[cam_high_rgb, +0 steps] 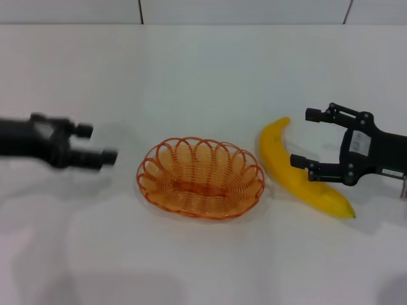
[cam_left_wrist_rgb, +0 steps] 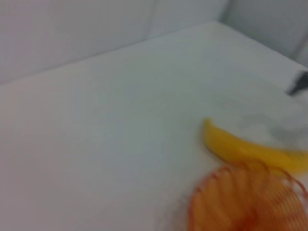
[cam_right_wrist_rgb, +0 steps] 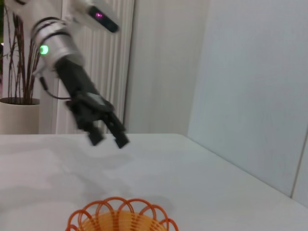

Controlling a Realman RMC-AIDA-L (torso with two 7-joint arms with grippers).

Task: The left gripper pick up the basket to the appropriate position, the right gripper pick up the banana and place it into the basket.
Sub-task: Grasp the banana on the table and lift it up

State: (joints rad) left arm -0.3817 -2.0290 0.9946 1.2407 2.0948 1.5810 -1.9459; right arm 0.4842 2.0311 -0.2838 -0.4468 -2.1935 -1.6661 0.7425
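The robot's right gripper has its open fingers spread along the slanting banana (cam_high_rgb: pixel 274 138), so the left gripper should move away while the right gripper turns across the banana's middle (cam_high_rgb: pixel 294 178).
The orange wire basket (cam_high_rgb: pixel 200 178) sits on the white table near the middle, with nothing in it; its rim also shows in the left wrist view (cam_left_wrist_rgb: pixel 248 199) and the right wrist view (cam_right_wrist_rgb: pixel 120 217). The yellow banana (cam_high_rgb: pixel 299 168) lies on the table just right of the basket, also seen as the banana (cam_left_wrist_rgb: pixel 250 149). My left gripper (cam_high_rgb: pixel 98 145) hovers to the left of the basket, open and holding nothing; it appears as the left gripper (cam_right_wrist_rgb: pixel 108 137) above the table. My right gripper (cam_high_rgb: pixel 305 138) is open, hovering above and to the right of the banana.
The white table (cam_high_rgb: pixel 203 267) reaches back to a pale wall. A potted plant (cam_right_wrist_rgb: pixel 19 101) stands beyond the table's far side behind the left arm.
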